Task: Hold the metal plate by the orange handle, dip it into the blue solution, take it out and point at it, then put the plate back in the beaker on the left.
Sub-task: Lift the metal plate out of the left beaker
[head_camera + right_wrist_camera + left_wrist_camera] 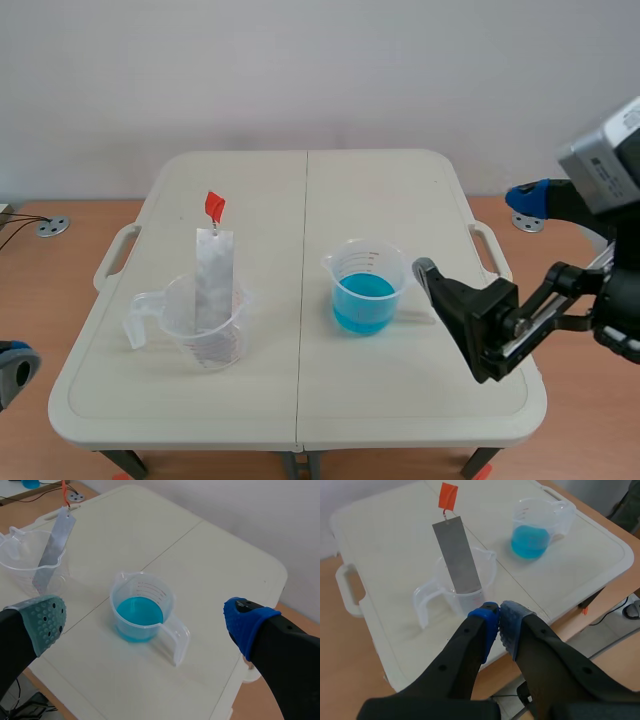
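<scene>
The metal plate [214, 282] will hang down below my right gripper when I lift it, because only a thin link [215, 228] connects the orange handle to the plate.
A grey metal plate [213, 280] stands tilted in the clear beaker [205, 330] on the left, its orange handle [214, 207] sticking up above the rim. To the right sits the beaker of blue solution [364, 290]. My right gripper [472, 232] hovers open just right of that beaker; in the right wrist view the gripper [145, 620] straddles the blue beaker [141, 611] from above and holds nothing. My left gripper [500, 616] is shut on nothing, just short of the plate's beaker [465, 587], with the plate [457, 562] and handle [448, 496] ahead of it.
Both beakers stand on a white folding table [300, 420] with carry handles at its sides. Only a bit of the left arm [14, 368] shows at the table's near left corner. A wooden desk top surrounds the table, and a wall lies behind it.
</scene>
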Robot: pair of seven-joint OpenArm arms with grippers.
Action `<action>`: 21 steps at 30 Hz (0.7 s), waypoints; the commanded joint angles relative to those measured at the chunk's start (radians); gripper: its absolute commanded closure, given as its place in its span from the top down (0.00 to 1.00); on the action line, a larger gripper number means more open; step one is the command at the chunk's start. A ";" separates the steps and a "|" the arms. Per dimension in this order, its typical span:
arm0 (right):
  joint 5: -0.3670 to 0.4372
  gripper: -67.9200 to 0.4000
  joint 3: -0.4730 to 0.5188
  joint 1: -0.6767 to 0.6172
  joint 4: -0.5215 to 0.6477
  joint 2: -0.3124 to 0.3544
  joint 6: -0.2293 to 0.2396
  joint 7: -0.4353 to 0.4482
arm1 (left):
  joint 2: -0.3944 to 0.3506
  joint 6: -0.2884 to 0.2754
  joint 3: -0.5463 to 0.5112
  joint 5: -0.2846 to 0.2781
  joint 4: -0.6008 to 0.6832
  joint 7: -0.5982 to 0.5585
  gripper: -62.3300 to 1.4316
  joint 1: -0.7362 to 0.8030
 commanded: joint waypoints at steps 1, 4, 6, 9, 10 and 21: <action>0.005 0.98 -0.013 0.029 0.008 0.002 -0.010 0.006 | 0.016 -0.002 -0.013 -0.002 0.010 -0.020 0.10 0.015; 0.005 0.98 -0.056 0.070 -0.003 0.002 -0.013 0.000 | 0.053 -0.002 -0.037 0.048 0.010 -0.044 0.10 0.042; 0.005 0.98 -0.086 0.101 -0.017 0.002 -0.014 -0.001 | 0.085 -0.002 -0.050 0.076 0.010 -0.050 0.10 0.053; 0.005 0.98 -0.126 0.143 -0.040 0.002 -0.021 -0.002 | 0.123 -0.002 -0.056 0.130 0.009 -0.051 0.10 0.054; 0.005 0.98 -0.139 0.158 -0.050 0.002 -0.024 -0.002 | 0.132 -0.002 -0.055 0.143 0.007 -0.051 0.10 0.054; 0.005 0.98 -0.290 0.352 -0.210 -0.047 -0.035 -0.005 | 0.152 -0.002 -0.055 0.174 -0.019 -0.090 0.10 0.053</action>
